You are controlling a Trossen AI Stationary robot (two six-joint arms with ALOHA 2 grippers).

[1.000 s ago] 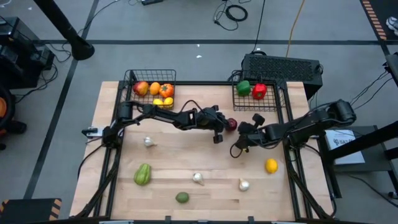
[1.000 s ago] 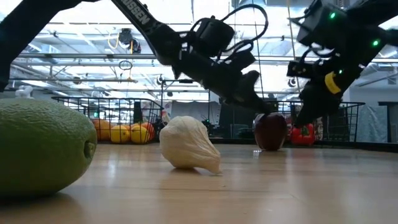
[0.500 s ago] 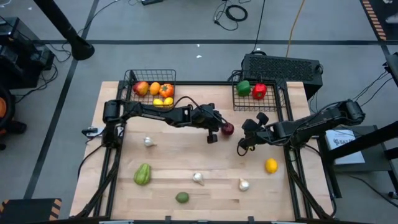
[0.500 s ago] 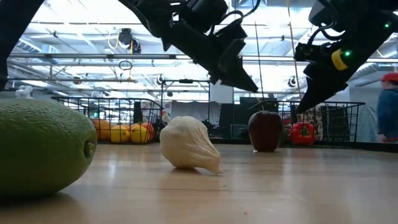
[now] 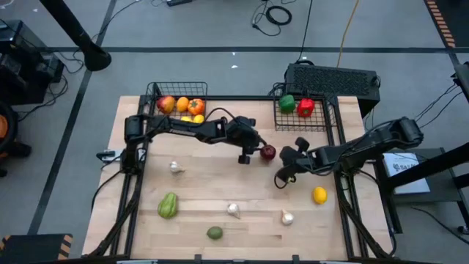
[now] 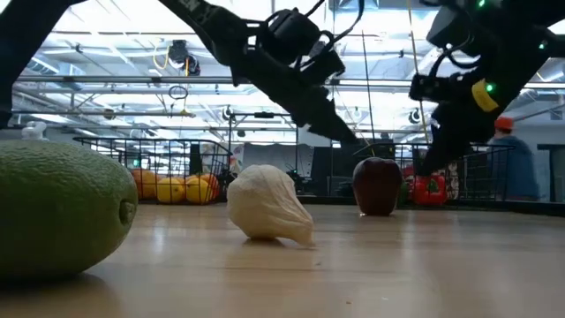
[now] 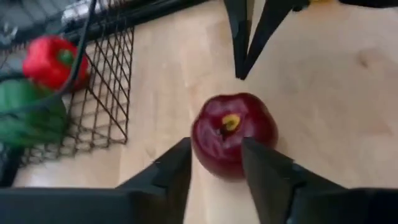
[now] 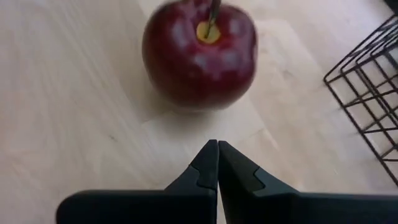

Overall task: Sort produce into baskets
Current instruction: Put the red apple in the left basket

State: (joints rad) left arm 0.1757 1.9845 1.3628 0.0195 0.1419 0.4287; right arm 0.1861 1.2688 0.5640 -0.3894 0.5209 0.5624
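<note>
Next, I steady the apple's far side [image 6: 396, 183] with my right gripper while my left gripper closes at the apple's stem, because the dark red apple [image 6: 376, 187] stands loose in front of my left gripper.
A dark red apple [image 5: 269, 152] stands upright on its base at mid-table; it also shows in the low view [image 6: 377, 185]. My left gripper [image 7: 214, 146] is open just left of and above the apple [image 7: 233, 130], its fingertips over the apple's near side, apart from it [image 6: 349, 137]. My right gripper [image 8: 217, 149] is shut and empty just right of the apple [image 8: 199, 53], pointing at it. The left basket [image 5: 155, 94] holds a red apple, orange and yellow fruit. The right basket [image 5: 322, 121] holds a green and a red pepper.
Loose on the near half of the table lie three garlic bulbs [image 5: 174, 167] [image 5: 233, 210] [image 5: 287, 218], a green piece [image 5: 168, 205], a small green fruit [image 5: 214, 233] and a lemon [image 5: 319, 195]. A black box with vents [image 5: 333, 77] stands behind the right basket.
My left gripper has come off the dark red apple, rising and drawing back toward the table's left edge. The apple stays on the table and stands upright.
</note>
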